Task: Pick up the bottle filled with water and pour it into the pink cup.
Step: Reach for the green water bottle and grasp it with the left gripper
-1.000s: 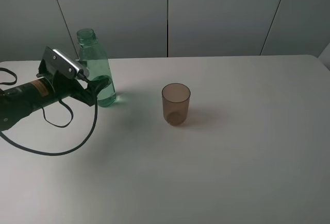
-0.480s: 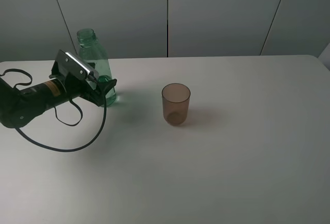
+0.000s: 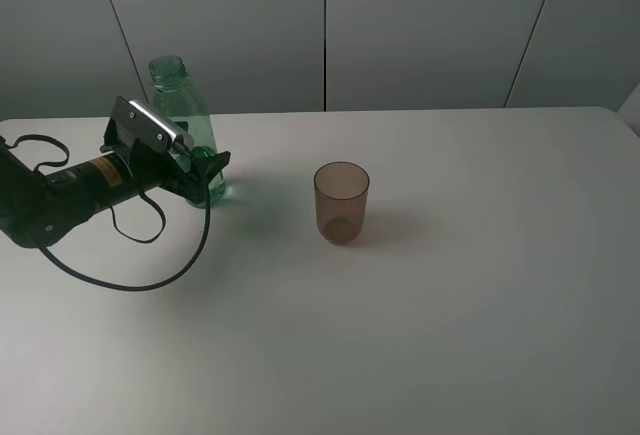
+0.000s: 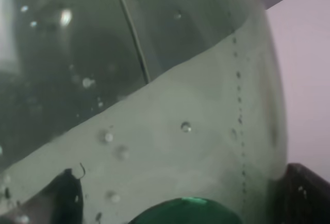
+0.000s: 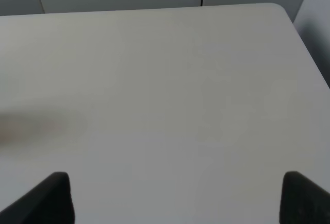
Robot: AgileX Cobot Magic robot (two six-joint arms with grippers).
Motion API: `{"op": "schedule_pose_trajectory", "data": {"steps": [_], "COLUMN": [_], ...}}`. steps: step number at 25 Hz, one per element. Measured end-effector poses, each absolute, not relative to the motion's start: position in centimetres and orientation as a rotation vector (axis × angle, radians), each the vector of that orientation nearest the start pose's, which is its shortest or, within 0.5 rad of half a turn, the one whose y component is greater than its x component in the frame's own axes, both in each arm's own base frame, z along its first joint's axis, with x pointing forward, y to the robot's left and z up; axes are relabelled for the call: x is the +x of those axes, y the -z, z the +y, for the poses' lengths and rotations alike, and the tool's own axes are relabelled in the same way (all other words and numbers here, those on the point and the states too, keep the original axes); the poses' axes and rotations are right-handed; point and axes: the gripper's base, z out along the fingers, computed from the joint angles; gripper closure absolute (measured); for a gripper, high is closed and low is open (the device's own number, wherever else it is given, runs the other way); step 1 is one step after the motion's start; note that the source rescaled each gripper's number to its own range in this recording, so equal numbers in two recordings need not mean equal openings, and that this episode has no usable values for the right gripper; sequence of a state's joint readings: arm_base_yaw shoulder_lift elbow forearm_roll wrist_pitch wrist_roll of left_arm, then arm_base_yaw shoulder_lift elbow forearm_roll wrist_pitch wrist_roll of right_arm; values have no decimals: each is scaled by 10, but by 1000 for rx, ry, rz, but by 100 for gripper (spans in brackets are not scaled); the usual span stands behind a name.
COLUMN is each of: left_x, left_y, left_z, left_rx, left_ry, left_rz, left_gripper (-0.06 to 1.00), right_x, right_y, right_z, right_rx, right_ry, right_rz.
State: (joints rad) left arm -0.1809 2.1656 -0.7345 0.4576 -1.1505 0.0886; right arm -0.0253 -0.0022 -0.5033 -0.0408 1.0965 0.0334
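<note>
The green transparent bottle (image 3: 190,120) will tip back upright when I close my left gripper around it, because the bottle's neck (image 3: 170,76) is leaning over toward the arm.
The green transparent bottle (image 3: 183,115) stands upright at the back left of the white table (image 3: 450,305), partly filled with water. My left gripper (image 3: 205,170) is open, with its jaws on either side of the bottle's lower body. In the left wrist view the bottle (image 4: 170,131) fills the frame between the two dark fingertips (image 4: 64,198). The pink cup (image 3: 341,202) stands upright and empty near the table's middle, to the right of the bottle. My right gripper (image 5: 178,195) is open over bare table and does not show in the exterior view.
A black cable (image 3: 130,280) loops on the table below the left arm. Grey wall panels (image 3: 420,25) stand behind the table's back edge. The table's right edge (image 5: 304,38) shows in the right wrist view.
My left gripper has moved right and forward, so that its jaws now sit around the bottle's lower body. The bottle and the cup have not moved.
</note>
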Motion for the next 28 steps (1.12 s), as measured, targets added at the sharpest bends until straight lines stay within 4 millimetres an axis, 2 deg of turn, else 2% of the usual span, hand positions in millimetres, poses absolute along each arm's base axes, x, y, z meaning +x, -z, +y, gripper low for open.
{"op": "schedule_pose_trajectory", "data": {"steps": [18,19,20,21,22,23,28], "left_x": [342,342,342,342,342,341,341], "left_y": [-79,-79,-78,-78,-78,-78,-77], "left_z": [-100,-100,-100,-100,-100,-100,-102], "left_rx": [693,693,693,691,687,689,691], "left_ry": [296,296,297,296,299,301,305], "left_rz": [1633,1633,1634,1635,1637,1638,1635], "left_gripper": [-2,5,27,61,81,92,93], "right_x": [-7,-7,-7,-7,-7,-7,-7], "right_y": [-275,-275,-275,-275,-275,-275,-275], "right_z": [-3,-3,-3,-3,-3,-3,-3], "right_rx": [64,64,64,64,64,64,64], "right_ry": [44,44,44,44,44,44,44], "right_rz": [2073,2073,2073,2073,2073,2073,2073]}}
